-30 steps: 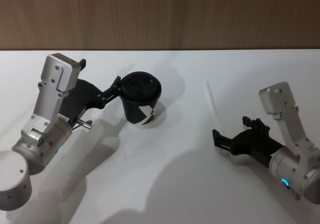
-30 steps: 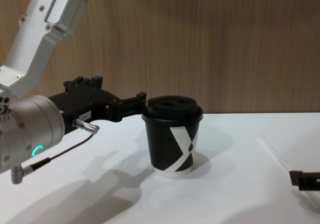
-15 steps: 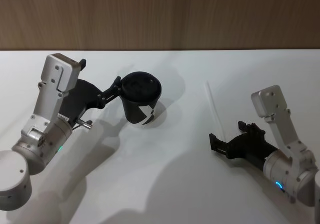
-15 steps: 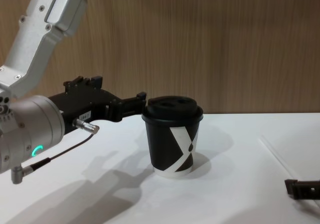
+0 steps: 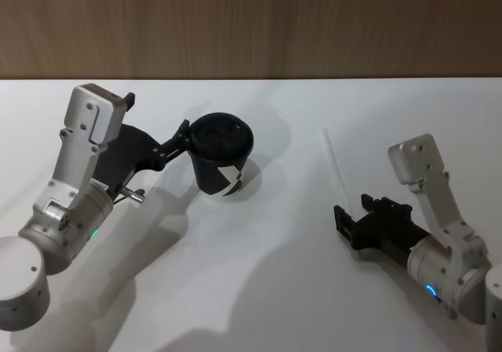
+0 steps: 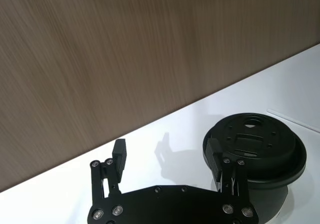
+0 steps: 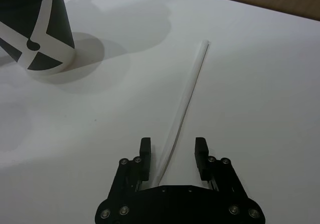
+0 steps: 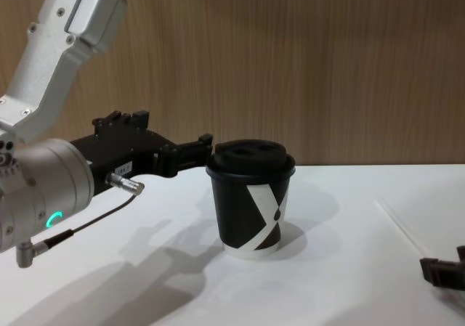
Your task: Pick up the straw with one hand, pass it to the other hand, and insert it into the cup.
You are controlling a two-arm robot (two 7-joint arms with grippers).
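Note:
The white straw is crooked to the right gripper's fingers (image 5: 357, 213), so its far end (image 5: 325, 132) should swing toward the cup when the robot closes on it.
The white straw (image 5: 334, 166) lies flat on the table to the right of the black cup (image 5: 222, 153). In the right wrist view the straw (image 7: 192, 90) has its near end between the spread fingers of my right gripper (image 7: 173, 153), which is open and low over the table. That right gripper (image 5: 343, 221) sits just in front of the straw's near tip. My left gripper (image 5: 183, 137) is open beside the cup. In the left wrist view the left gripper (image 6: 167, 156) has one finger against the lidded cup (image 6: 255, 145), which stands outside the jaws.
The white table (image 5: 259, 289) runs back to a wooden wall. In the chest view the cup (image 8: 253, 202) stands mid-table, with the left gripper (image 8: 195, 150) at lid height, the straw (image 8: 396, 221) at the right and the right gripper (image 8: 442, 271) low at the right edge.
The right arm has shifted and dropped lower, bringing its open gripper closer around the straw's near end. The left arm, cup and straw have not moved.

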